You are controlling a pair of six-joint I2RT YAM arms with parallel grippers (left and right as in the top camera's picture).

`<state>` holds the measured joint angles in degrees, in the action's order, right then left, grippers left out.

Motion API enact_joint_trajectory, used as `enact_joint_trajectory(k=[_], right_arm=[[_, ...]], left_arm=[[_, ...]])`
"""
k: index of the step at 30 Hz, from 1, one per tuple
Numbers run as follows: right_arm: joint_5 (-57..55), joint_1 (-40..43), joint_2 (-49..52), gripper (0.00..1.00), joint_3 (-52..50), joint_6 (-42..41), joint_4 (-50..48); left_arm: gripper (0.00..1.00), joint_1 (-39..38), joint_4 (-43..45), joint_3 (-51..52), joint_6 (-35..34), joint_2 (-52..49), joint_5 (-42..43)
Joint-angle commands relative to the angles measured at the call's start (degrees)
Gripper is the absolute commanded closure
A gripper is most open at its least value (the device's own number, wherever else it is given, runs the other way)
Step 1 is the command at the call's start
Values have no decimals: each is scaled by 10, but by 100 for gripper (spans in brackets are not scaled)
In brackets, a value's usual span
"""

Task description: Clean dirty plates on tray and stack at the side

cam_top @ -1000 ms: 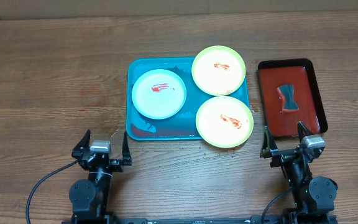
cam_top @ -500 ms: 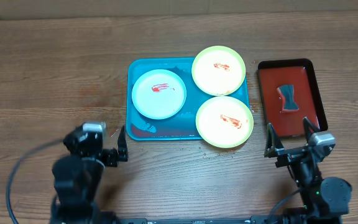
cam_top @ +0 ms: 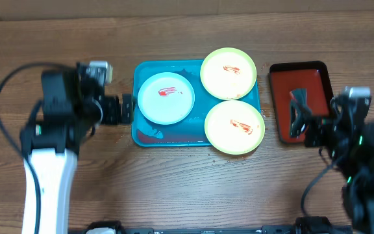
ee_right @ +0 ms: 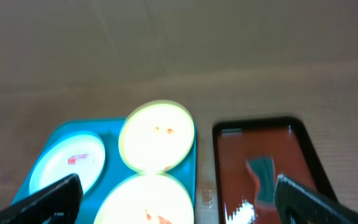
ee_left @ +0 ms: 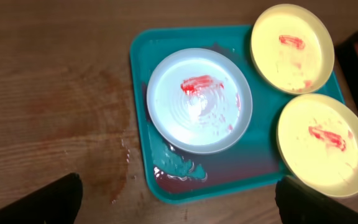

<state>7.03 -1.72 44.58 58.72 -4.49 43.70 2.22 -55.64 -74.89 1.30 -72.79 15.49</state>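
The blue-white plate's rim [cam_top: 141, 95] faces my open left gripper and is clear of the yellow-green plates. I keep lowering my left gripper until my fingers are on both sides of that rim.
The turquoise tray [cam_top: 174, 134] holds a pale blue-white plate [cam_top: 166, 97] and two yellow-green plates [cam_top: 228, 73] [cam_top: 234, 127], all smeared red. The two yellow-green plates overhang the tray's rim, one at the back, the other at the front right corner. My left gripper [cam_top: 122, 108] is open and empty, just left of the tray. In the left wrist view the open left gripper [ee_left: 179, 208] looks down on the tray [ee_left: 241, 180], the blue-white plate [ee_left: 199, 99] and the yellow-green plates [ee_left: 292, 46] [ee_left: 325, 143]. My right gripper [cam_top: 302, 123] is open and empty over the red tray. It also shows in the blurred right wrist view [ee_right: 176, 205].
A smaller red tray [cam_top: 320, 84] with a black rim lies right of the turquoise tray and holds a dark sponge [cam_top: 299, 99]. Red sauce and water pool in the turquoise tray's front left corner [ee_left: 179, 168]. A reddish stain [ee_left: 98, 106] marks the wood beside it.
Both arms have lifted from the table's front edge and moved forward. The left gripper now sits beside the turquoise tray, the right one over the red tray. Nothing else moved.
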Motion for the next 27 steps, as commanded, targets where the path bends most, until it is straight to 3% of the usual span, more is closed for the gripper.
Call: enact_joint_trajectory(k=[1,7,14,16,21,27], right_arm=[[-9,15,93,0,115,-2,65],[18,58,271,0,290,1,237],[20,67,380,0,306,0,265],[20,67,399,0,306,0,271],[20,67,420,8,306,0,271],[20,67,422,12,306,0,271]], left_arm=[[0,-17,-45,-88,-16,-82,39],[0,-51,-39,-134,-17,-191,54],[0,-53,-7,-134,-17,-283,51],[11,-52,-9,-134,-33,-305,38],[19,-56,-1,-134,-134,-358,-14],[31,-66,3,-134,-208,-419,-66]])
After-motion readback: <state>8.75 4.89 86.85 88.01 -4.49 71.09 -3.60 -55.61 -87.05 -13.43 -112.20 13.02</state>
